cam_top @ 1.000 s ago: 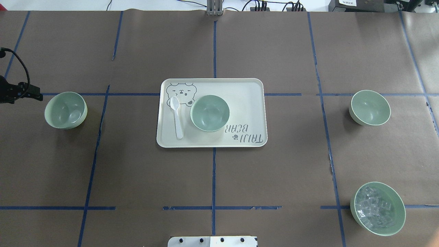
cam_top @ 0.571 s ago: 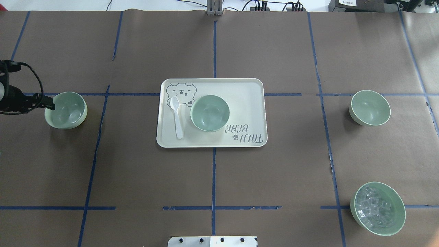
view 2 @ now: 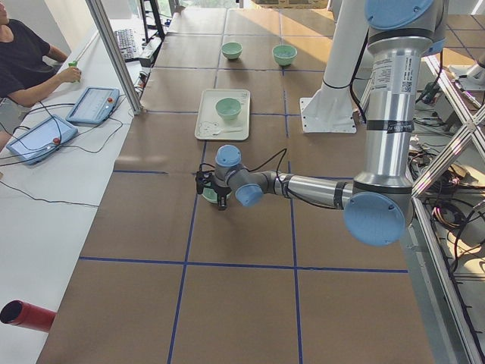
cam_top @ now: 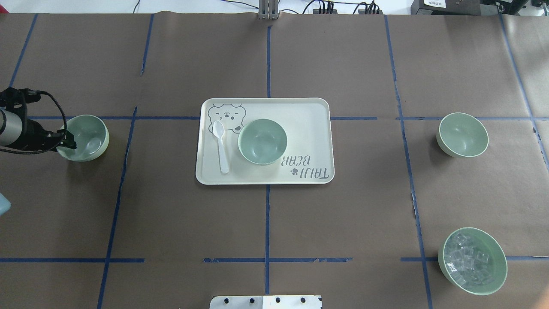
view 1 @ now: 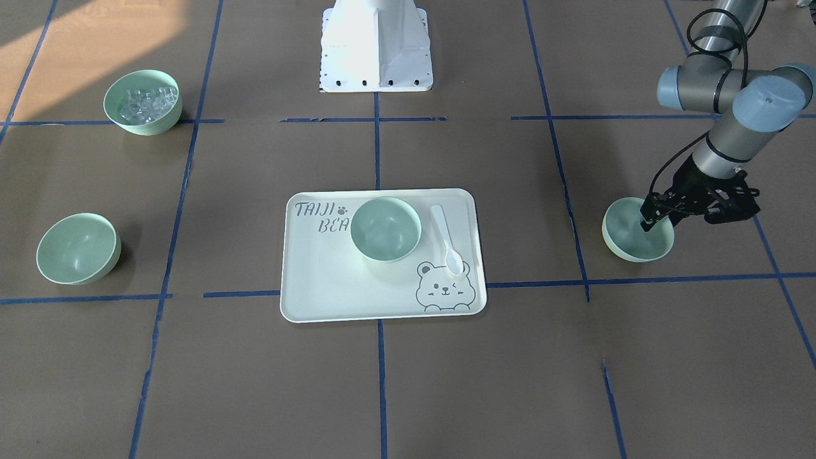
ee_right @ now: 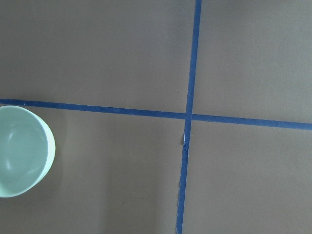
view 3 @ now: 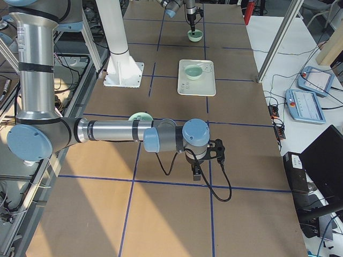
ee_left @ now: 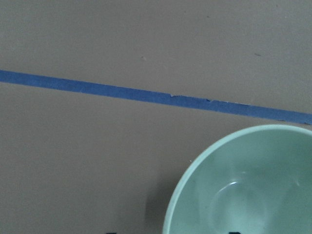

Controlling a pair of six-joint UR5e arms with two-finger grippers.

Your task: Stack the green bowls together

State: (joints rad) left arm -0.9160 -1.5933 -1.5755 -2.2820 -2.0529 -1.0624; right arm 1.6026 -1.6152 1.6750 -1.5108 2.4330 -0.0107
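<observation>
The bowl at my left gripper (view 1: 633,233) will sit deep inside the middle bowl (view 1: 386,229) when I lower it, because the middle bowl is empty and widens to a wide rim.
Three empty pale green bowls show. The left bowl (cam_top: 88,136) stands on the table paper and also shows in the front view (view 1: 631,241) and the left wrist view (ee_left: 243,190). My left gripper (cam_top: 68,141) is open, its jaws standing either side of that bowl's outer rim. The middle bowl (cam_top: 262,141) sits on the bear-print tray (cam_top: 309,116). The right bowl (cam_top: 463,134) stands alone and shows in the right wrist view (ee_right: 19,151). My right gripper (view 3: 196,172) hangs over bare paper in the exterior right view only. I cannot tell whether it is open or shut.
A white spoon (cam_top: 221,146) lies on the tray beside the middle bowl. A green bowl of clear ice-like cubes (cam_top: 472,261) stands at the near right. The robot's base (view 1: 376,44) is at the table's near edge. Blue tape lines cross the brown paper.
My left gripper has moved right and down from beside the left bowl onto its rim. The bowls, tray and spoon have not moved.
</observation>
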